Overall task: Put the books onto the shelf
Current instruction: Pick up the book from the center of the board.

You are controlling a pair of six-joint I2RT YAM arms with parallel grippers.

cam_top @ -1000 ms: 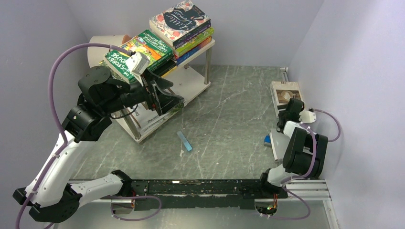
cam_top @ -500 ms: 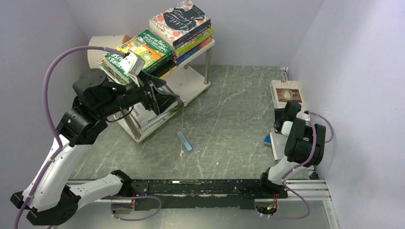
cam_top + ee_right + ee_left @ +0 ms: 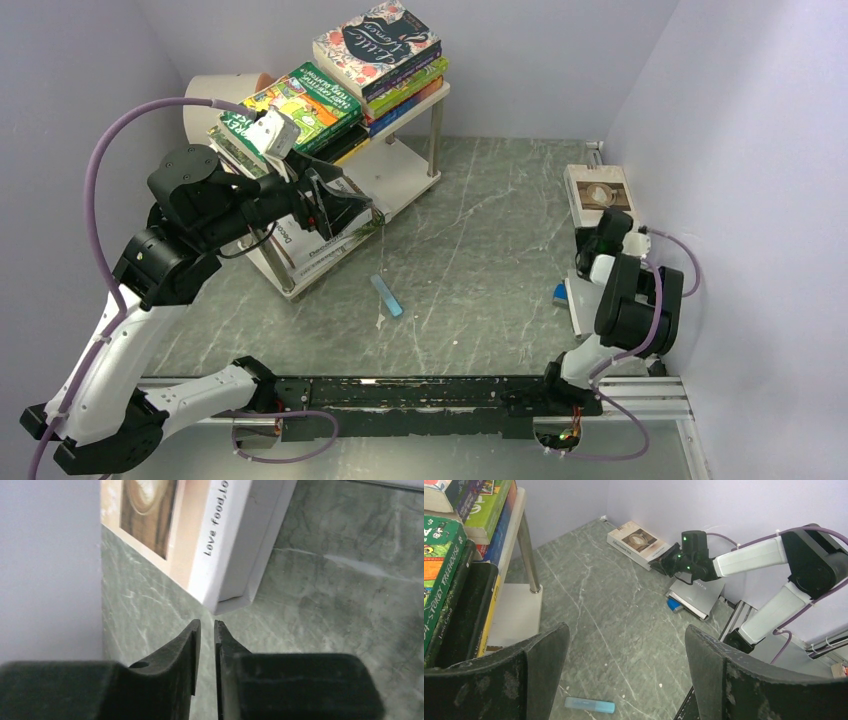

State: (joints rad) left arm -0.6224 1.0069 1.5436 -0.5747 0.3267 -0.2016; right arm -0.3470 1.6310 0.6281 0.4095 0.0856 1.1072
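Note:
The white book (image 3: 598, 190) is next to the wall, far from my left gripper, so next my right gripper needs to grip the book and carry it over to my left gripper first.
The white two-tier shelf (image 3: 408, 178) stands at the back left, with books stacked on its top board: a floral Little Women (image 3: 378, 42) and a green Treehouse book (image 3: 303, 103). More books lie on the lower tier behind my left gripper (image 3: 350, 212), which hangs open and empty (image 3: 624, 630) in front of the shelf. A white book (image 3: 598, 190) with a brown cover picture lies by the right wall. My right gripper (image 3: 207, 624) is shut with nothing in it, its tips just short of that book's near corner (image 3: 235, 535). A grey book (image 3: 699, 592) lies under the right arm.
A small flat blue bar (image 3: 387, 296) lies on the green marble table (image 3: 480, 230) mid-floor. A small blue block (image 3: 674, 605) sits against the grey book. A white cylinder (image 3: 222, 95) stands behind the shelf. Walls close in on the left, back and right.
My right gripper's jaws have closed from wide apart to nearly touching, near the white book's corner. The left arm has drawn back slightly to the left, its jaws still wide.

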